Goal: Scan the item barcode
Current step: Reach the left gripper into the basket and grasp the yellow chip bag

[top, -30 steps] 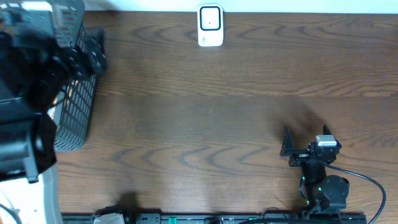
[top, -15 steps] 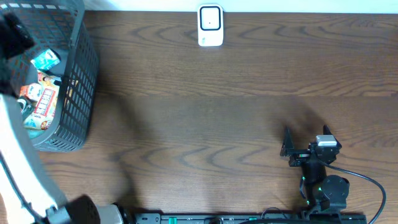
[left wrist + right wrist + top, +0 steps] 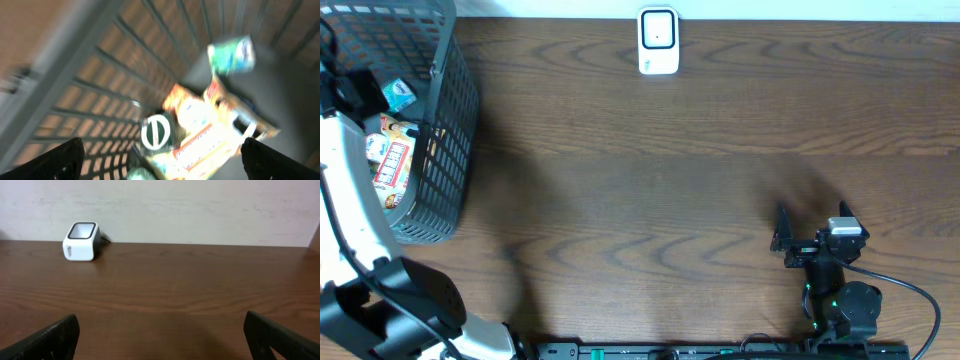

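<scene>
I should keep lowering my left gripper to the orange-and-white packet (image 3: pixel 388 184), which lies uncovered beneath its open fingers, until they straddle the red label (image 3: pixel 392 164) and close.
The items lie in a grey mesh basket (image 3: pixel 448 150) at the table's left end: a teal packet (image 3: pixel 398 95) and an orange-and-white packet (image 3: pixel 390 160). The blurred left wrist view looks down on that teal packet (image 3: pixel 231 55), the orange-and-white packet (image 3: pixel 200 130) and a dark green box with a white round label (image 3: pixel 156 132). My left gripper (image 3: pixel 162 167) hangs open above them, holding nothing. A white barcode scanner (image 3: pixel 658 40) stands at the far edge. My right gripper (image 3: pixel 812 214) rests open and empty near the front right, facing the scanner (image 3: pixel 80 241).
The left arm (image 3: pixel 350 210) reaches from the front left corner over the basket's left side. A pale wall (image 3: pixel 200 205) runs behind the table. A black cable (image 3: pixel 910 290) loops by the right arm's base.
The left arm, which covered the basket a second ago, has moved left but is still over its left side, so some of the basket's contents now show. The right arm has not moved.
</scene>
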